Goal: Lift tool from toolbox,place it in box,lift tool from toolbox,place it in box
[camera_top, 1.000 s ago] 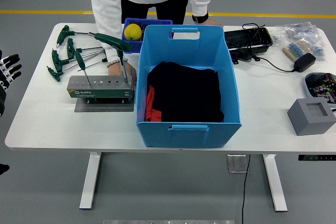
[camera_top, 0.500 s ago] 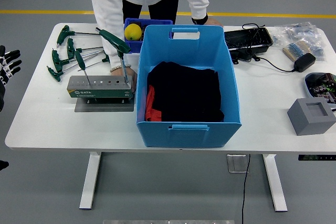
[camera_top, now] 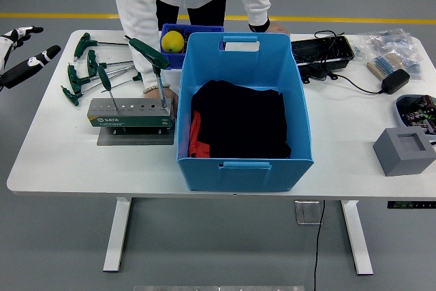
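Note:
The green wrench (camera_top: 148,53) beside the box should slide up and leave the tool stand behind when I lift it, because the wrench's body goes down into a hole (camera_top: 164,105).
A grey tool stand (camera_top: 129,114) sits on the table's left part. Two green T-handle wrenches stand in it: one (camera_top: 107,81) at its left, one (camera_top: 152,59) at its right end. Several more green wrenches (camera_top: 85,66) lie flat behind it. A person's hand (camera_top: 167,97) rests by the stand's right end, next to the big blue box (camera_top: 244,110) holding black and red cloth. My left hand (camera_top: 24,52) hovers off the table's left edge, fingers spread, holding nothing. The right hand is out of view.
A small blue bin with a yellow ball (camera_top: 172,40) stands behind the box. A black tray (camera_top: 321,52), cables, a power adapter (camera_top: 394,80), bagged parts, a grey foam block (camera_top: 403,150) and a blue-rimmed tray (camera_top: 417,109) occupy the right. The person leans over the far edge.
My left hand has risen from beside the left edge's middle to level with the table's far corner, fingers now pointing right. The person's hand has tilted the right wrench slightly.

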Motion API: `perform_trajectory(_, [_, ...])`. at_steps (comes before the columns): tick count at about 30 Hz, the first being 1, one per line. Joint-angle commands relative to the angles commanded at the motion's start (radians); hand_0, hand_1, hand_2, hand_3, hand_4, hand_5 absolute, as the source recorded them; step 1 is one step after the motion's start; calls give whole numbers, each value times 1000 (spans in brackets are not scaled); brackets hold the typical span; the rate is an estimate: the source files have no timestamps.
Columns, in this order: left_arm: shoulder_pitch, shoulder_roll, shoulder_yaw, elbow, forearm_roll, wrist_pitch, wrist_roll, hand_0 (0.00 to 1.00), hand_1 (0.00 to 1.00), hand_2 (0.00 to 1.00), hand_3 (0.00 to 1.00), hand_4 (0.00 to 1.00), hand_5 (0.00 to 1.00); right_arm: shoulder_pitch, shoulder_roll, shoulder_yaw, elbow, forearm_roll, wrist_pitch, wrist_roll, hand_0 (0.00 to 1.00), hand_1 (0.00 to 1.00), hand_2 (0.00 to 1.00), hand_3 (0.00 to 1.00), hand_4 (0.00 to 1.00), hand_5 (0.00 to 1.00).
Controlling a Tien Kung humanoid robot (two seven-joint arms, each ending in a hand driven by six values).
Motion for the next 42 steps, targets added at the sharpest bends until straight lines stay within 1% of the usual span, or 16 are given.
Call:
perform_trajectory(1, [-33,23,38,14,27,-5,0,953,998,998,904,998,722,1,-1,1,0,-2,0,-1,793,801,840,703,928,744])
perform_trajectory(2, [-63,40,75,24,48,-8,2,983,998,998,947,998,647,3,-1,2,0,-3,1,-1,793,801,839,702,927,745])
perform_trajectory(5, [-149,74,177,60,86,-22,8,983,998,998,947,998,647,7,-4,0,0,-1,3,-2,793,801,839,702,927,745])
perform_trajectory(6, [-190,77,222,78,93,-25,8,983,998,998,947,998,647,9,-5,1,0,-1,4,-2,793,801,839,702,927,745])
perform_trajectory(7, [-208,77,241,85,96,-26,7,983,998,998,947,998,647,10,-5,1,0,-2,5,-2,793,801,839,702,927,745])
perform_trajectory(8, [-237,75,271,102,103,-29,3,993,998,998,973,998,592,13,-6,0,0,-3,6,-2,793,801,839,701,927,744])
perform_trajectory(10, [-283,74,324,128,104,-30,-6,993,998,998,973,998,592,17,-9,2,0,-8,9,-1,793,801,839,701,927,744])
perform_trajectory(16, [-398,56,483,203,99,-44,-59,991,998,998,984,998,552,24,-14,-4,0,-12,14,3,789,797,839,692,926,745])
perform_trajectory(22, [-460,34,573,226,71,-69,-84,977,998,998,979,998,539,27,-17,-25,0,1,15,11,789,796,837,689,926,745])
perform_trajectory(25, [-489,15,613,240,66,-80,-83,977,998,998,979,998,539,29,-18,-36,0,7,15,13,789,796,837,689,926,745])
perform_trajectory(26, [-494,12,619,243,65,-82,-83,954,971,978,965,998,530,29,-18,-38,0,7,16,13,789,794,837,687,925,747])
perform_trajectory(31, [-535,-20,681,300,57,-105,-74,954,971,978,965,998,530,34,-22,-54,0,9,17,17,789,794,837,687,925,747])
perform_trajectory(32, [-541,-23,691,310,58,-107,-74,908,928,946,921,998,544,34,-22,-59,0,12,17,19,786,791,832,683,925,746])
perform_trajectory(37, [-572,-41,737,364,73,-112,-74,908,928,946,921,998,544,38,-25,-89,0,36,14,28,786,791,832,683,925,746])
perform_trajectory(38, [-578,-46,744,376,77,-110,-75,855,827,849,858,998,553,39,-25,-98,0,43,13,30,785,790,831,680,924,746])
perform_trajectory(42, [-592,-59,756,409,83,-109,-78,855,827,849,858,998,553,42,-27,-114,0,55,11,37,785,790,831,680,924,746])
